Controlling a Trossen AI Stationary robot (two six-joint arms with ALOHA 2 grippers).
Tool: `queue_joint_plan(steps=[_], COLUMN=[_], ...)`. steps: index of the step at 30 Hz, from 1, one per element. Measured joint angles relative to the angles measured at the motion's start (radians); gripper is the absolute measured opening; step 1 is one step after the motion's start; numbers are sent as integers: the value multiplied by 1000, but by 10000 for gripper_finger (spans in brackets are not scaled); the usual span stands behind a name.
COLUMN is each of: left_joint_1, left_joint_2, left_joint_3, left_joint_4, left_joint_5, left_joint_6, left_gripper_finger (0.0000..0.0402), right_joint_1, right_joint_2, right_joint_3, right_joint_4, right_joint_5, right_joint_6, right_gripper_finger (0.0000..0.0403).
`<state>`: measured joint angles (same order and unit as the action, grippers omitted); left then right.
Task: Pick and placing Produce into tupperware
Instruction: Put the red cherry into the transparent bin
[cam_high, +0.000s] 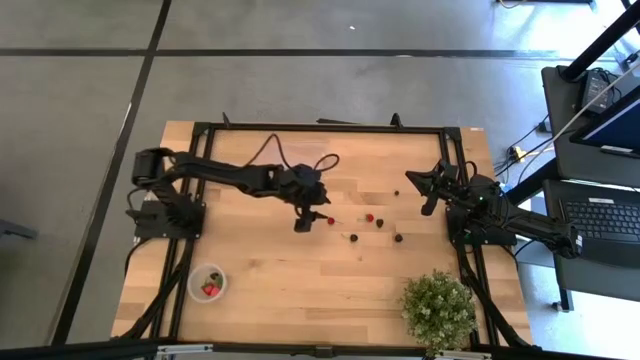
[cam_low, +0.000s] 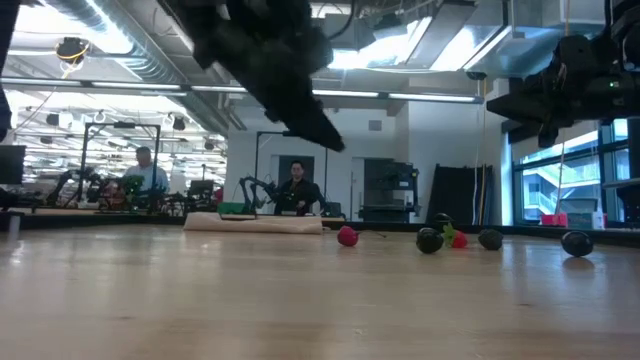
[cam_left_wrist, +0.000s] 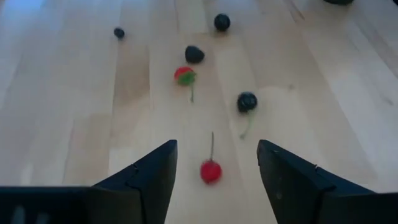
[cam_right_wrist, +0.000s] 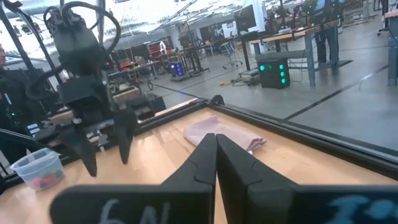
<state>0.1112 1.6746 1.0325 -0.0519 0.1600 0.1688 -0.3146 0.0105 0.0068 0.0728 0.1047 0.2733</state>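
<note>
My left gripper should keep lowering until its open fingers, in line with the stemmed red fruit (cam_low: 347, 236), which lies clear of its neighbours, straddle its round body.
Several tiny fruits lie loose on the wooden table: a red one with a stem (cam_left_wrist: 211, 171), a strawberry with a green top (cam_left_wrist: 185, 76), and dark berries (cam_left_wrist: 247, 101), (cam_left_wrist: 194, 54), (cam_left_wrist: 221, 22). My left gripper (cam_left_wrist: 217, 149) is open and hovers above the table (cam_low: 325, 135); the stemmed red fruit (cam_high: 330, 219) lies below it, between the lines of its two fingers and untouched. The tupperware (cam_high: 207, 284), a small clear round tub, stands near the table's near-left corner with red fruit inside. My right gripper (cam_right_wrist: 214, 149) is shut and raised over the table's right side (cam_high: 430, 192).
A bushy green potted plant (cam_high: 438, 308) stands at the near-right corner. A folded pinkish cloth (cam_right_wrist: 224, 134) lies by the far edge. Black frame rails (cam_high: 320, 128) run round the table. People sit at benches in the room beyond (cam_low: 297, 185).
</note>
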Motion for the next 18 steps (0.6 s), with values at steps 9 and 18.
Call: queue_joint_plan(steps=[9, 18], left_joint_1=[0, 0], left_joint_2=[141, 217], left_joint_3=[0, 1], left_joint_4=[206, 216], left_joint_5=[-1, 0], left_joint_6=[2, 6], left_gripper_finger=[215, 217], right_joint_1=[0, 0], right_joint_2=[0, 0], right_joint_3=[0, 0], right_joint_4=[-6, -19], right_joint_5=[0, 0], right_joint_6=[-16, -16], right_gripper_finger=[13, 13])
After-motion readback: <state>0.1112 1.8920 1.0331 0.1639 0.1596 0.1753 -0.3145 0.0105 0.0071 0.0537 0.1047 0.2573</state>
